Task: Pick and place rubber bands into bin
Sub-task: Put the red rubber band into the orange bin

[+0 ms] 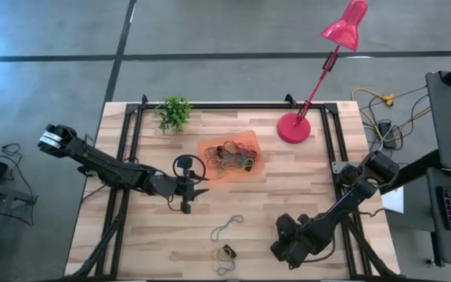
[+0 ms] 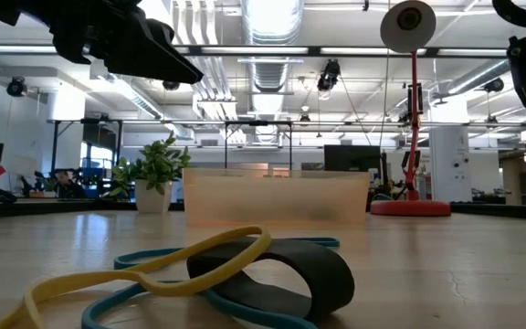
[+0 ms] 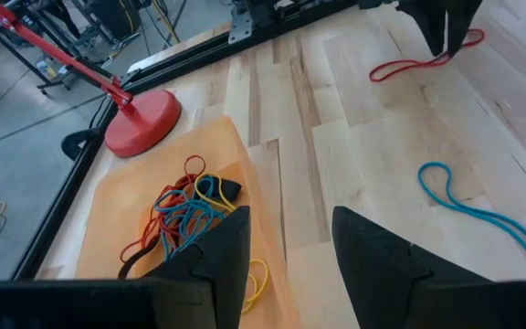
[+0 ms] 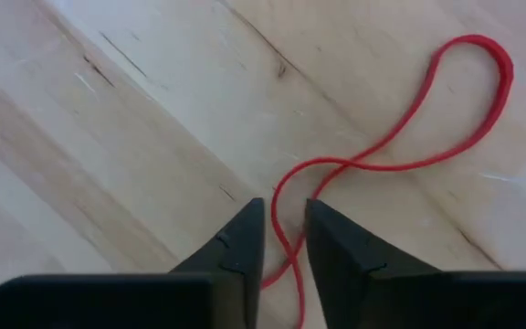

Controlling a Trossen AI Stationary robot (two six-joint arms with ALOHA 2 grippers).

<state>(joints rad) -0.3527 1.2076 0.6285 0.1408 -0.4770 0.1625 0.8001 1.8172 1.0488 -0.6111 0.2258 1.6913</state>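
Note:
The red rubber band's crossed strands are wider than the gap between my right gripper's fingers, so next I open the fingers more and then pinch both strands together.
The orange bin lies at the table's middle and holds a heap of mixed rubber bands, also seen in the left wrist view. My left gripper hovers open and empty just beside the bin's near left corner. My right gripper points down at the near right of the table. Its fingers are a narrow gap apart above two crossing strands, spread wider than that gap, of a red rubber band that lies flat on the wood. A teal band and a yellow and black pair lie near the front edge.
A red lamp base stands right of the bin, with its stem leaning to the far right. A small potted plant stands at the far left. Black frame rails run along the table's sides. Bare wood lies between the bin and the loose bands.

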